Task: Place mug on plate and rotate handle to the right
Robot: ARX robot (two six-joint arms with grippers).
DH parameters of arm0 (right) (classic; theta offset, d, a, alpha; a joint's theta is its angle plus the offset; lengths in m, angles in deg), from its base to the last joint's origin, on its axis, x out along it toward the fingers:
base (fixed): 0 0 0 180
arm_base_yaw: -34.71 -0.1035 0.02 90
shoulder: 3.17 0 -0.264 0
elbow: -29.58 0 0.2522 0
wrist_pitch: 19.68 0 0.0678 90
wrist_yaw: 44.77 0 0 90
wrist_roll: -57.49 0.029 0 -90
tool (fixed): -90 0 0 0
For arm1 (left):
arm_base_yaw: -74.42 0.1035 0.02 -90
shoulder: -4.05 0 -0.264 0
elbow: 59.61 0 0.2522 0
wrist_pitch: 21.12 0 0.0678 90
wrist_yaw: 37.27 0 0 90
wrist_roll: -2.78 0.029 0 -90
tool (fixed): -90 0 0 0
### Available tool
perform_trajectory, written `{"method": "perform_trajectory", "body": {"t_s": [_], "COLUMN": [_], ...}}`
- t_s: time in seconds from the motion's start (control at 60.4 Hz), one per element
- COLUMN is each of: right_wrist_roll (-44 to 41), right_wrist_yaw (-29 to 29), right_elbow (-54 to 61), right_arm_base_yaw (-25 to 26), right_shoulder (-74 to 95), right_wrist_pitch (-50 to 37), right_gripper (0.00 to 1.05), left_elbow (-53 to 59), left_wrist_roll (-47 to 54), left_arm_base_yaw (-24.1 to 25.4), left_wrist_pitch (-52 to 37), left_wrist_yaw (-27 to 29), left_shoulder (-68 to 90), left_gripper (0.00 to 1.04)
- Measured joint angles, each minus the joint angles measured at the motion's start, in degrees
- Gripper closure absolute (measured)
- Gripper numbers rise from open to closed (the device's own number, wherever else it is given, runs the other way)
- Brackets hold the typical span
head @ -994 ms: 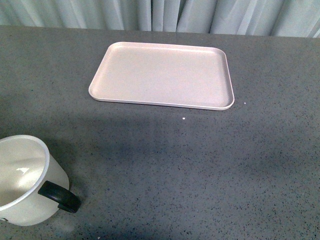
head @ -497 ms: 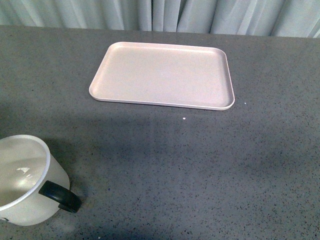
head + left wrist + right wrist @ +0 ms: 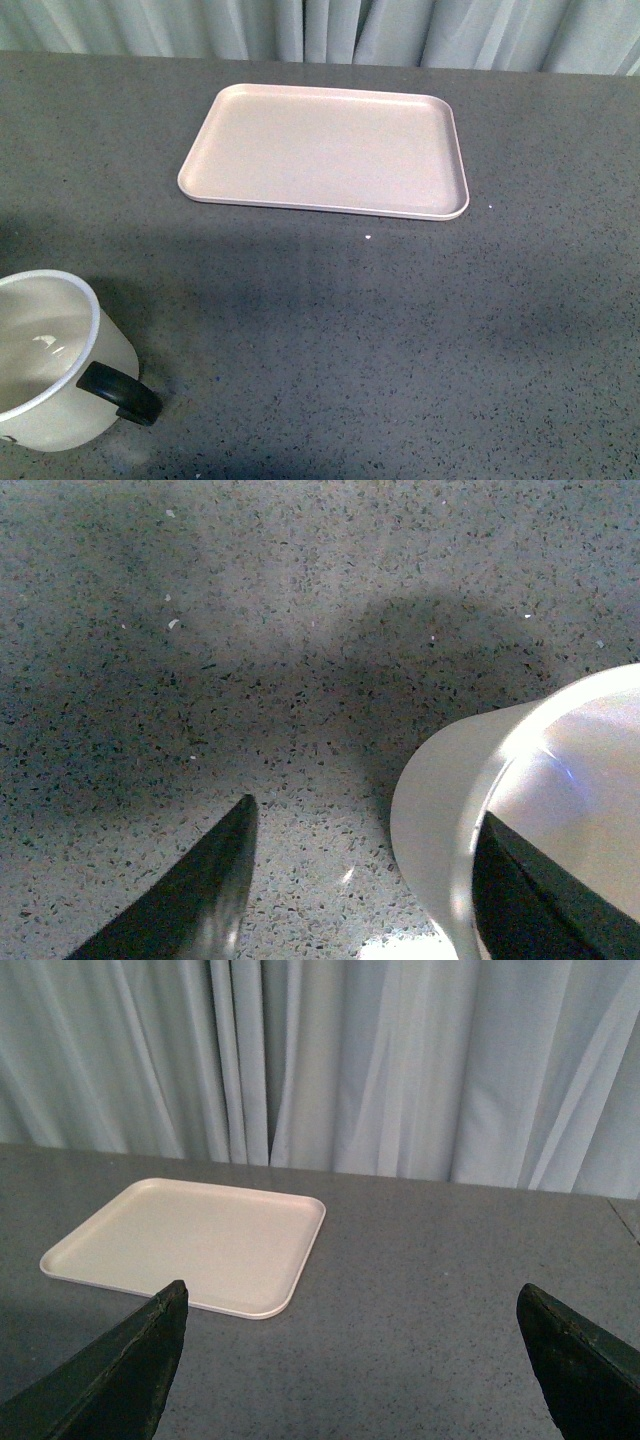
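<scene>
A dark stroke (image 3: 8,438) can be seen low on the side of the white mug, so I expect the mug (image 3: 68,365) to show a smiling face when the robot carries it to the plate.
The white mug (image 3: 45,365) stands upright on the grey table at the near left of the front view, its black handle (image 3: 118,391) pointing right and toward me. The pale pink plate (image 3: 325,150) lies bare at the far middle. Neither arm shows in the front view. In the left wrist view my left gripper (image 3: 365,880) is open, and the mug's wall (image 3: 450,810) lies between its fingers, with one dark finger (image 3: 530,900) in front of the mug's inside. My right gripper (image 3: 350,1360) is open and empty above the table, with the plate (image 3: 190,1240) ahead of it.
Pale grey curtains (image 3: 320,30) hang behind the table's far edge. The speckled grey tabletop (image 3: 400,330) stretches between mug and plate. A small white speck (image 3: 368,237) lies near the plate's near edge.
</scene>
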Motion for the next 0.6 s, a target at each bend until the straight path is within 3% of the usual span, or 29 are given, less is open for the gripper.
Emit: {"method": "perform_trajectory", "body": {"t_s": [0.066,0.348,0.596], "right_wrist_roll": [0.0,0.0,0.0], "right_wrist_yaw": [0.0,0.0,0.0], "right_elbow": [0.0,0.0,0.0], "right_arm_base_yaw": [0.0,0.0,0.0], "right_shoulder": [0.0,0.0,0.0], "right_wrist_pitch": [0.0,0.0,0.0], "right_gripper": [0.09,0.09,0.09], "left_elbow": [0.0,-0.1,-3.6], "left_wrist_roll": [0.0,-1.2,-3.8], "left_arm_base_yaw": [-0.2,-0.5,-2.8], "left_wrist_pitch": [0.0,3.4,7.7], "left_wrist_yaw": [0.2,-0.3,0.5], "left_shoulder": [0.1,-1.4,-3.8], "left_gripper": [0.61,1.02,1.03]}}
